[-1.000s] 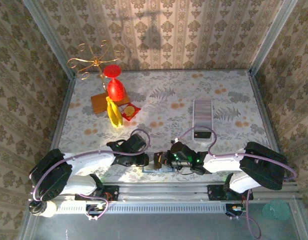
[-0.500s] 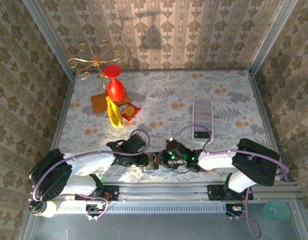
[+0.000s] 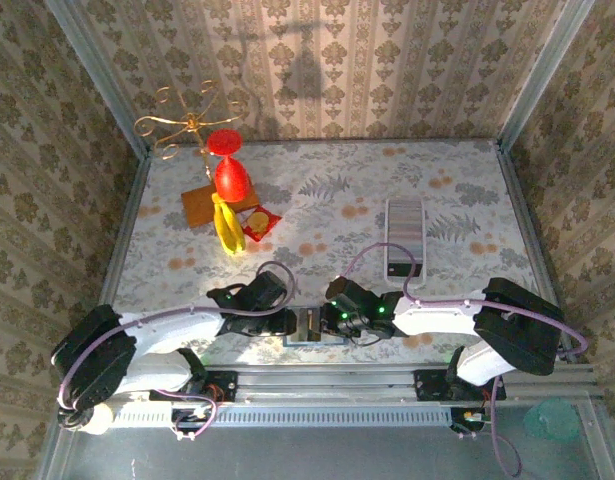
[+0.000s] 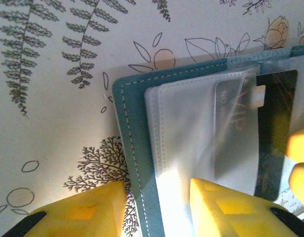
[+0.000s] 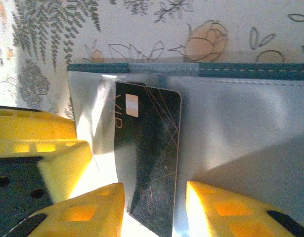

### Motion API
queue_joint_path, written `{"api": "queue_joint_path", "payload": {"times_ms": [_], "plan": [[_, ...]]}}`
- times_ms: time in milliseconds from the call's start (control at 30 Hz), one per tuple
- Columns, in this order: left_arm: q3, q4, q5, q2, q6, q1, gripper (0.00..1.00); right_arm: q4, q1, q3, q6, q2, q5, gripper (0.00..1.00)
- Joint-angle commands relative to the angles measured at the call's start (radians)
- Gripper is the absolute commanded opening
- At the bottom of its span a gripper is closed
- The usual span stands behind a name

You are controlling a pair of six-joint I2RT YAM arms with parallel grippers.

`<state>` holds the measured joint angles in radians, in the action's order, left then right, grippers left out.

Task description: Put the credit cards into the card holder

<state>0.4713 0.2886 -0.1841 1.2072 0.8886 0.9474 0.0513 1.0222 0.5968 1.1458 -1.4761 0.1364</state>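
The black card [image 4: 276,133] is only partway into the clear sleeve, so my left gripper should stay open around the holder's stitched edge [image 4: 131,148] while my right gripper pushes the card deeper.
The teal card holder [image 3: 311,327] lies open near the table's front edge, between my two grippers. Its stitched cover [image 4: 134,148] carries clear plastic sleeves [image 4: 191,133]. A black credit card [image 5: 152,143] marked VIP sits partly under a sleeve [image 5: 92,108], its lower end sticking out. My right gripper [image 5: 155,190] is open, its yellow fingers on either side of the card's free end with small gaps. My left gripper [image 4: 156,190] is open and straddles the holder's stitched edge and sleeve. The black card [image 4: 275,128] lies at the right in the left wrist view.
At the back left stand a red goblet [image 3: 228,172], a banana [image 3: 227,226], a wooden coaster [image 3: 201,205], a snack packet [image 3: 260,222] and a gold wire stand [image 3: 182,125]. A grey-white rectangular box [image 3: 405,236] lies right of centre. Patterned walls enclose the table.
The right gripper has opened off the black card and its arm has shifted slightly left. The left gripper's jaws have widened a little over the holder's edge.
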Motion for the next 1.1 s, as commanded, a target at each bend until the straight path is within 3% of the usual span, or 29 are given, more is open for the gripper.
{"api": "queue_joint_path", "payload": {"times_ms": [0,133,333,767,1067], "plan": [[-0.04,0.018,-0.018,-0.037,0.022,-0.012,0.44,-0.076,0.007,0.028,-0.028,-0.001,-0.032,0.3],[-0.077,-0.04,-0.053,-0.083,0.034,-0.03,0.55,-0.077,0.008,0.048,-0.038,-0.038,-0.025,0.12],[-0.163,-0.17,-0.126,-0.113,0.067,-0.08,0.54,-0.064,0.009,0.074,-0.054,-0.087,0.001,0.03],[-0.184,-0.295,-0.192,-0.056,0.094,-0.092,0.44,-0.028,0.024,0.132,-0.093,-0.158,0.052,0.0],[-0.208,-0.371,-0.219,-0.092,0.126,-0.111,0.39,0.138,0.029,0.072,-0.06,-0.129,0.063,0.0]]}}
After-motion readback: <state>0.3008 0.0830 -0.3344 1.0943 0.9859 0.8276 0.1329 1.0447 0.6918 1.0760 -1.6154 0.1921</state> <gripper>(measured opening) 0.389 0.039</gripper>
